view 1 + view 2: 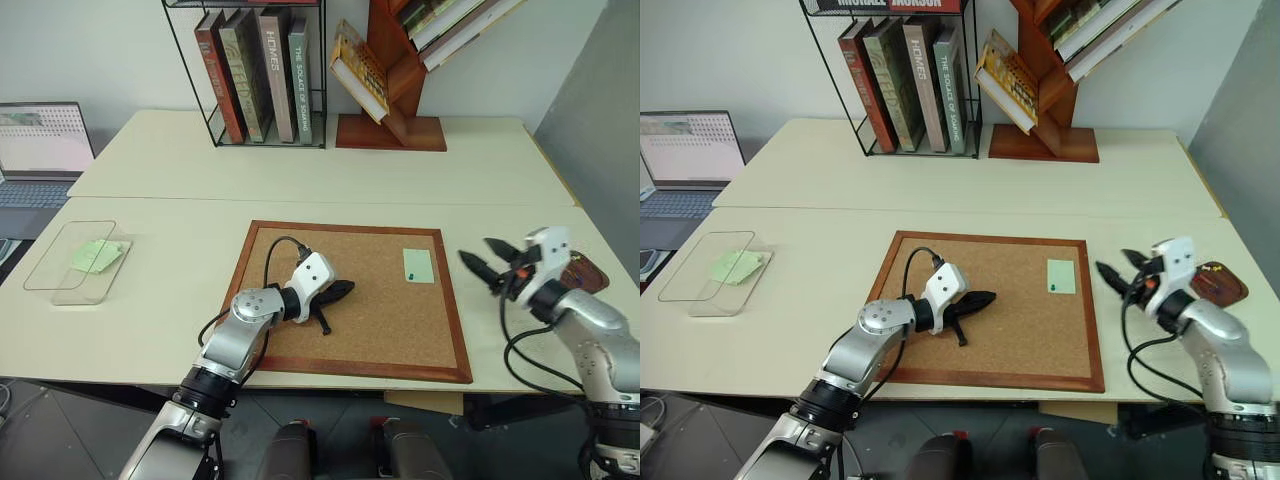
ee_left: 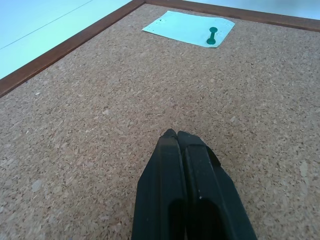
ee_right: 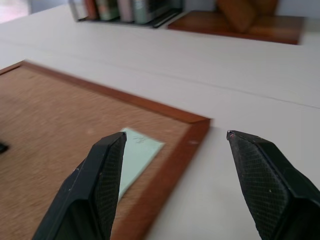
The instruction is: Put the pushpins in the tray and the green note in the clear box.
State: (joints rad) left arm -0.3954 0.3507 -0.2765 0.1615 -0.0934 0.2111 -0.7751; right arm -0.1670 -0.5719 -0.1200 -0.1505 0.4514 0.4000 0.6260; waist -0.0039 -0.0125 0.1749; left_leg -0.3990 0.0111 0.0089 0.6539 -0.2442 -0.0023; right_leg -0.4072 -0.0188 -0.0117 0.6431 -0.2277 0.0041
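The green pushpin stands upright and free in the green note (image 1: 419,265), so the robot's right gripper should keep moving its open fingers toward the green pushpin (image 2: 213,35) until they surround the pushpin's head.
The green note (image 1: 418,266) lies near the far right corner of the cork board (image 1: 385,325), with a green pushpin (image 2: 212,36) stuck in its lower edge. My left gripper (image 1: 348,289) rests shut and empty on the board's middle, pointing toward the note. Just off the board's right edge, my right gripper (image 1: 478,252) hovers open above the table, aimed left at the note (image 3: 137,155). The brown oval tray (image 1: 587,274) sits behind it at the table's right edge. At the far left stands the clear box (image 1: 48,286), holding a crumpled light-green paper (image 1: 97,256).
A wire rack of books (image 1: 262,75) and a wooden slanted bookshelf (image 1: 392,120) stand on the far table. A laptop (image 1: 40,150) sits at the left. A seam runs between the two tables behind the cork board.
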